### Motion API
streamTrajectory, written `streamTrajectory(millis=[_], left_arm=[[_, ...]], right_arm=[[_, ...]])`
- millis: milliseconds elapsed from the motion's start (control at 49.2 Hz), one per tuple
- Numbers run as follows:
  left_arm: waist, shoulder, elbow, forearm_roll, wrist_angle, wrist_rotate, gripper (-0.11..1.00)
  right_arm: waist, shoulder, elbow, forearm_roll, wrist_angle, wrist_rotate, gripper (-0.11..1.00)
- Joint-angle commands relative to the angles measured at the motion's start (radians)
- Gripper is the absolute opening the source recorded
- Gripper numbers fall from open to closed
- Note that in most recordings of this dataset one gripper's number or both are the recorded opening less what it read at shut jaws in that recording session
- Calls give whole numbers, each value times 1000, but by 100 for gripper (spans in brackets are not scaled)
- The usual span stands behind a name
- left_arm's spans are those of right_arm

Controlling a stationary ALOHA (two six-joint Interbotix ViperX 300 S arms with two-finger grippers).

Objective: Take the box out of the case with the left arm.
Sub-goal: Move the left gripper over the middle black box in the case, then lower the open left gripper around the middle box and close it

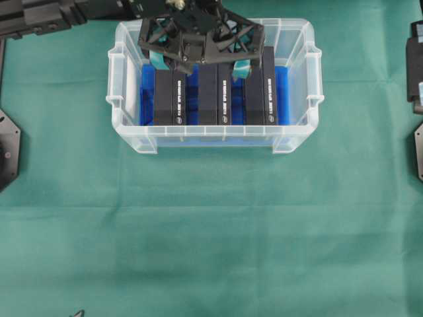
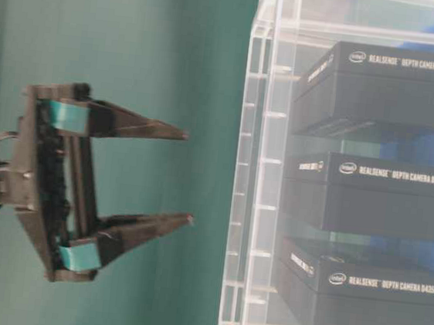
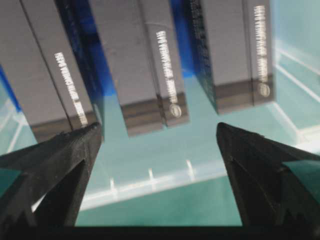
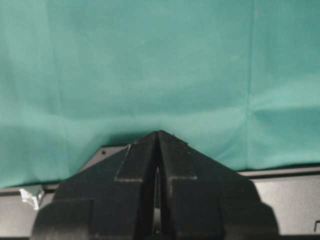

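Note:
My left gripper's open fingers line up with the gaps [image 1: 192,100] beside the middle box [image 1: 207,100], so I should keep going down until they straddle the box's sides, then close.
The clear case [image 1: 215,135] stands on the green cloth with three black boxes side by side on its blue floor: left [image 1: 170,99], middle [image 1: 217,99], right [image 1: 261,92]. My left gripper [image 1: 200,66] hovers over the case's far side, open wide, with nothing between its fingers. In the table-level view the left gripper [image 2: 187,176] is still outside the case wall [image 2: 258,175], apart from the boxes. The left wrist view has the open gripper [image 3: 157,127] facing the middle box [image 3: 145,65]. My right gripper [image 4: 158,134] is shut and holds nothing.
Green cloth covers the table around the case. Black base plates sit at the left edge [image 1: 8,148] and right edge [image 1: 418,148]. Part of the right arm [image 1: 416,59] shows at the far right. The case rim [image 3: 150,182] crosses below the left gripper's fingertips.

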Motion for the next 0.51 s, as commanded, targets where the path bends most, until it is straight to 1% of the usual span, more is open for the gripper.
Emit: streamTrajectory(millis=[0,284,488], left_arm=[[5,-17,14,5,-35,-8,99],[8,-11,124,3,-152,-21,99],[14,20,138,3,-215,-31,99]], right_arm=[[0,0,-12,-2,-5,2,0],[0,0,2,-2,-5,2,0],[0,0,8,-2,-3,2,0]])
